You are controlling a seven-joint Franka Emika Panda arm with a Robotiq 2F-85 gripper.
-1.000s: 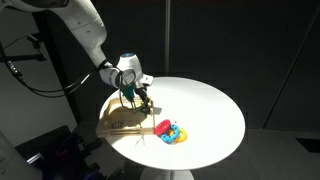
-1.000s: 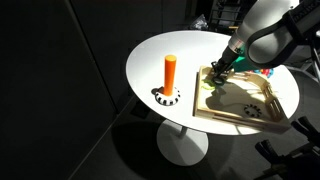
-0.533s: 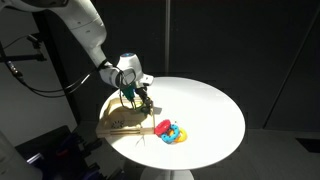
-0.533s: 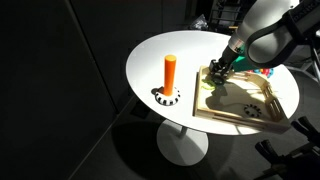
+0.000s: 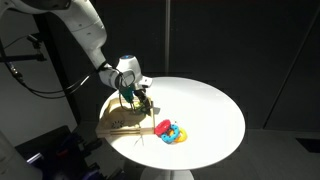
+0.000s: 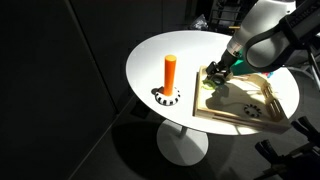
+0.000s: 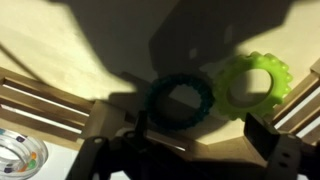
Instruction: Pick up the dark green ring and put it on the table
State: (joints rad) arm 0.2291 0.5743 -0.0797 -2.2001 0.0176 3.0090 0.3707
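The light green ring (image 7: 224,88) is touching the dark green ring inside my gripper's open span, so I should move away from the light green ring and pinch only the dark green ring's rim (image 7: 190,121).
In the wrist view the dark green ring (image 7: 180,100) lies flat on a pale, lit surface. A light green toothed ring (image 7: 253,85) touches its right side. My gripper (image 7: 200,135) is open, with its two dark fingers (image 7: 270,140) spread wide and the dark green ring between them. Wooden slats (image 7: 45,105) border the pale patch on both sides, so it is the floor of the wooden tray, not the table. In both exterior views the gripper (image 5: 135,98) (image 6: 213,76) hangs low over the far end of the tan tray (image 6: 250,105) on the round white table (image 5: 215,105).
A heap of red, blue and yellow rings (image 5: 171,131) lies on the table beside the tray (image 5: 120,122). An orange peg (image 6: 170,72) stands upright on a black-and-white round base, apart from the tray. Darkness surrounds the table's edge (image 6: 150,55).
The jaws have opened and have not yet gripped the dark green ring. The arm has hardly moved.
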